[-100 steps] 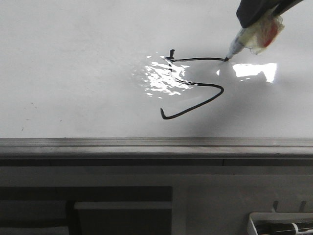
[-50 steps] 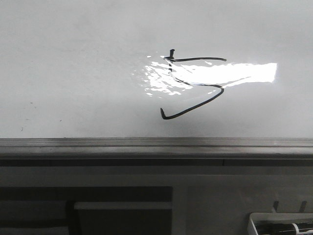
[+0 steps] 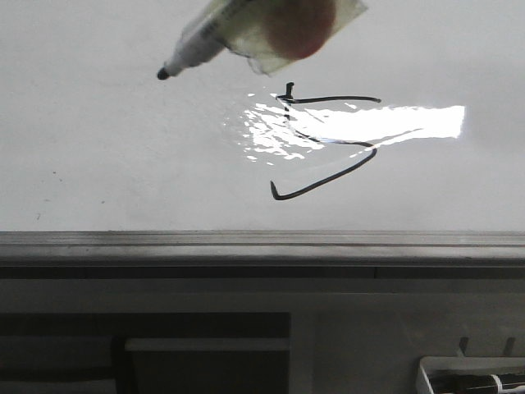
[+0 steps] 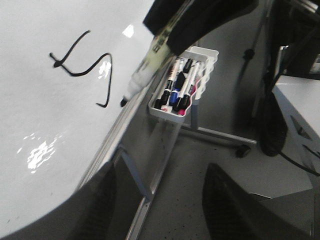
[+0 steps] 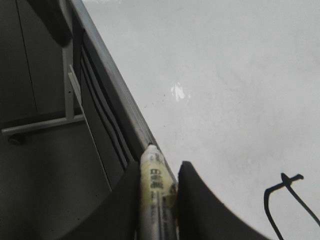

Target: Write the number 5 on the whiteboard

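Observation:
Next, my left gripper grabs the marker's body and points its tip down at the whiteboard, because the marker's tip is pointing across the whiteboard in my right gripper.
The number 5 is drawn in thin black strokes on the whiteboard, partly under bright glare. It also shows in the left wrist view and in part in the right wrist view. My right gripper is shut on a marker wrapped in yellowish tape. In the front view the marker hangs above and left of the 5, large and blurred, its black tip pointing left and off the board. My left gripper is open and empty, beside the board's edge.
A grey metal rail runs along the board's near edge. A white tray holding several markers hangs beside the board; its corner shows in the front view. Stand legs cross the floor below.
One second ago the marker tip was at the right end of the 5's top bar. It then left the front view and now shows up and to the left of the 5.

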Controlling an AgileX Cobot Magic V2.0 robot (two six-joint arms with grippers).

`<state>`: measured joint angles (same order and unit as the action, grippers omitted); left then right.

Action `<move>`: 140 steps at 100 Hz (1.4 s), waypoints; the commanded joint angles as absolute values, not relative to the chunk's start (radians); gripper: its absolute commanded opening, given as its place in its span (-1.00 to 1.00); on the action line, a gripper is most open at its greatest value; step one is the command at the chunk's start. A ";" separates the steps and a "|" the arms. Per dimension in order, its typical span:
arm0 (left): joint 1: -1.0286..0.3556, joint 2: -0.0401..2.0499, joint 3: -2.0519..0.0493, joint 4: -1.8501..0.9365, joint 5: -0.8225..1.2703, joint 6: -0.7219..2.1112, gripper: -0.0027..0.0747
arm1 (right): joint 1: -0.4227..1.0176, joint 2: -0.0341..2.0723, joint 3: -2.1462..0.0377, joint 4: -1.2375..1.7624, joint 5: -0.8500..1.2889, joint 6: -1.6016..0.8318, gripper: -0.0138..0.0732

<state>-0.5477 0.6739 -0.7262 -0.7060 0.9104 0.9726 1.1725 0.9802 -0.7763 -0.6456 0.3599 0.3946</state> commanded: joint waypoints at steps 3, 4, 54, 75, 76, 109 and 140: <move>-0.608 0.747 -0.793 -0.785 0.845 0.998 0.01 | 1.176 0.981 -0.802 -0.635 0.241 0.380 -0.84; -0.612 0.756 -0.795 -0.786 0.841 1.000 0.01 | 1.178 0.982 -0.802 -0.629 0.238 0.380 -0.84; -0.770 0.946 -0.864 -0.772 0.825 1.005 0.01 | 1.276 1.032 -0.802 -0.623 0.235 0.377 -0.84; -0.772 0.956 -0.864 -0.731 0.829 1.005 -0.35 | 1.276 1.032 -0.802 -0.623 0.235 0.377 -0.84; -0.772 0.958 -0.864 -0.729 0.829 1.005 -0.37 | 1.276 1.032 -0.802 -0.623 0.235 0.377 -0.84; -0.772 0.970 -0.864 -0.687 0.824 1.005 -0.80 | 1.276 1.032 -0.802 -0.623 0.207 0.377 -0.84; -0.772 0.993 -0.864 -0.657 0.822 1.005 -0.16 | 1.276 1.032 -0.802 -0.625 0.201 0.377 -0.84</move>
<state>-0.7648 0.9959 -0.8322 -0.6375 0.8495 1.0090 1.2745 1.0458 -0.7701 -0.6039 0.2992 0.3861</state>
